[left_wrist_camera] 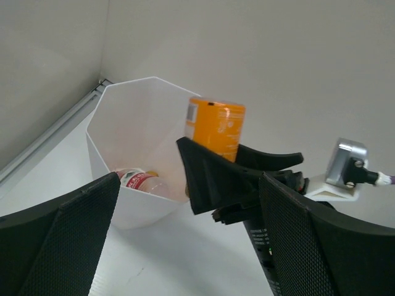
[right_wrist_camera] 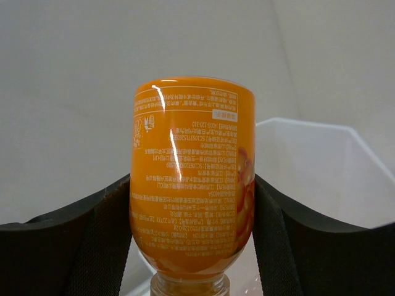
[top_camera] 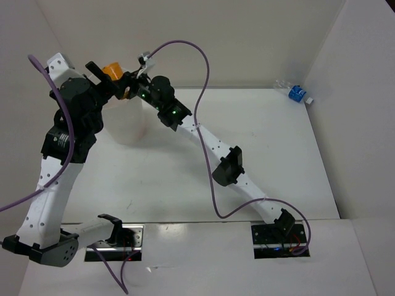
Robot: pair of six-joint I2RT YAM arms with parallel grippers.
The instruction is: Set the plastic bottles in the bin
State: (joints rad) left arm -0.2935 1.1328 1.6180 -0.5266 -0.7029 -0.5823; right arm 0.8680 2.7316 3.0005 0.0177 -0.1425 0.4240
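Note:
My left gripper is too far from the blue-label bottle (top_camera: 296,93) to reach it, so my right gripper should get it and pass it to my left gripper next to the white bin.
My right gripper (top_camera: 114,77) is shut on an orange bottle (top_camera: 112,70), held high by the far rim of the white bin (top_camera: 126,126). In the right wrist view the bottle (right_wrist_camera: 191,172) sits between the pads (right_wrist_camera: 105,246), neck toward the wrist, with the bin (right_wrist_camera: 321,160) behind it on the right. My left gripper (left_wrist_camera: 190,179) is open and empty beside the bin (left_wrist_camera: 117,117), facing the held bottle (left_wrist_camera: 216,126). A bottle with a red label (left_wrist_camera: 139,180) lies inside the bin. A clear bottle with a blue label (top_camera: 296,92) lies at the far right.
White walls enclose the table on the left, back and right. The right arm (top_camera: 210,145) stretches diagonally across the table, with a purple cable (top_camera: 200,92) looping above it. The left arm (top_camera: 62,142) stands close to the bin's left side.

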